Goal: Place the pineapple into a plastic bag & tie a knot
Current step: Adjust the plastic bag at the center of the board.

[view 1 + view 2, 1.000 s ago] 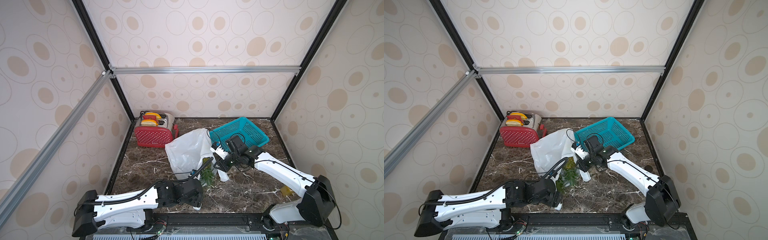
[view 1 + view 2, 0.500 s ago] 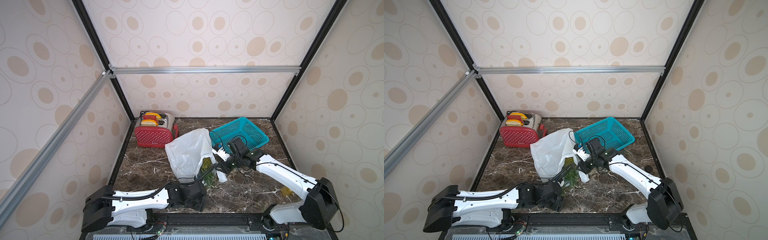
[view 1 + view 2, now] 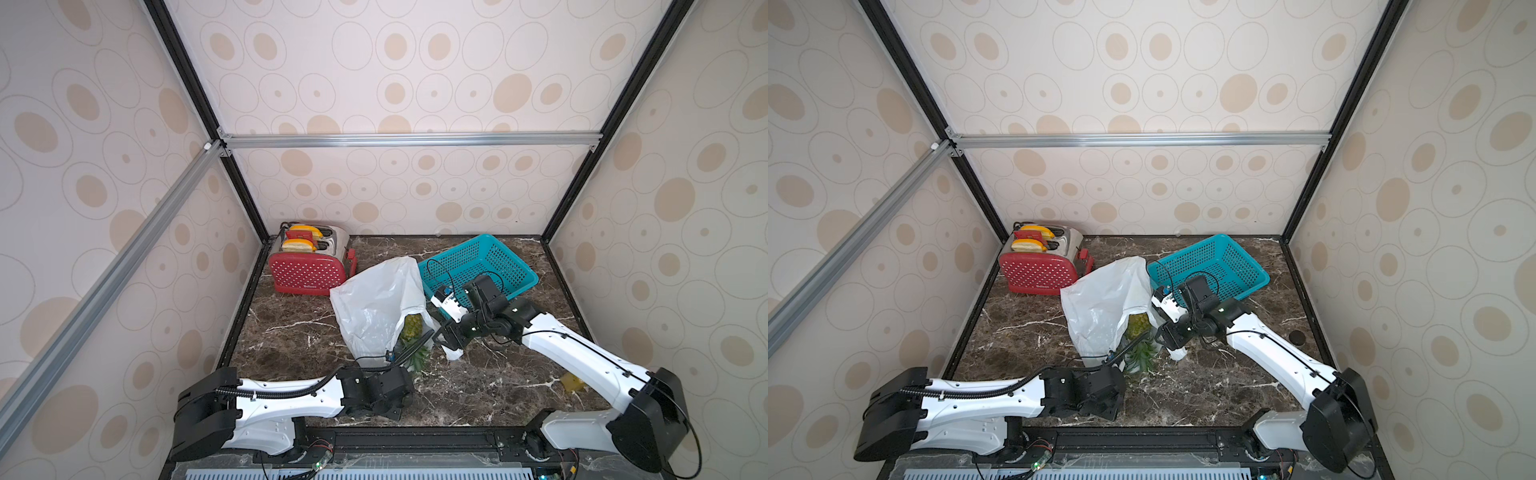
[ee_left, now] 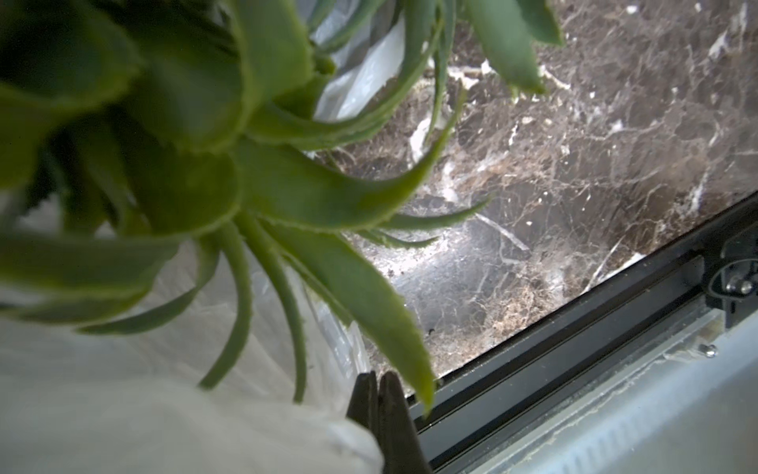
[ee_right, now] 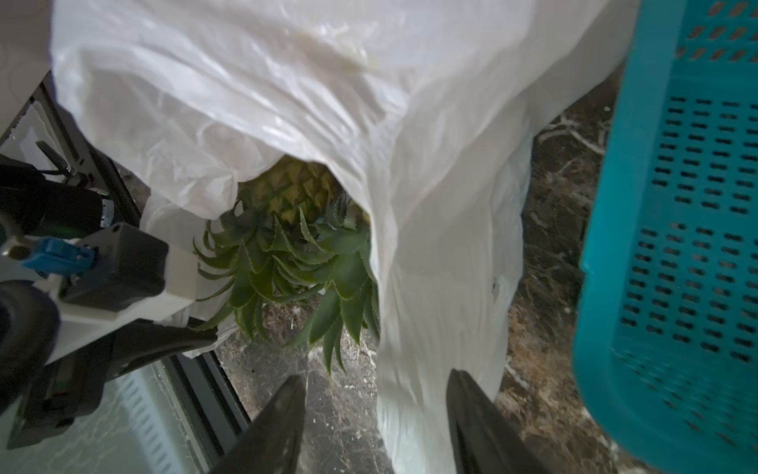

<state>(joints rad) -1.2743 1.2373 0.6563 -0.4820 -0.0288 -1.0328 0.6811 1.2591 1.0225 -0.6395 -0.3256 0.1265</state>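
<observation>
Next, I grip the hanging piece (image 5: 434,347) of the bag with my right gripper and lift the bag's opening before the knot, because the pineapple's green top (image 3: 1140,356) pokes out of the lying bag's opening.
The plastic bag (image 3: 374,303) (image 3: 1100,303) lies on the marble with its mouth toward the front. The pineapple (image 3: 411,328) (image 3: 1138,326) lies inside; its yellow body (image 5: 295,184) shows in the mouth and its green crown (image 4: 205,164) sticks out. By the crown, near the front rail, my left gripper (image 4: 377,390) (image 3: 405,376) is shut, with bag film bunched against its fingers. My right gripper (image 5: 375,394) (image 3: 440,338) stands open at the mouth's right side. A hanging strip of the bag (image 5: 430,328) sits loose between its fingers. No knot shows.
A teal mesh basket (image 3: 498,257) (image 5: 676,205) stands tilted just behind my right arm. A red toaster (image 3: 307,270) sits at the back left. A small yellow jar (image 3: 571,382) stands at the front right. The black front rail (image 4: 574,349) runs close to my left gripper.
My left gripper has moved down and closed. My right gripper has opened, letting the bag's edge go slack.
</observation>
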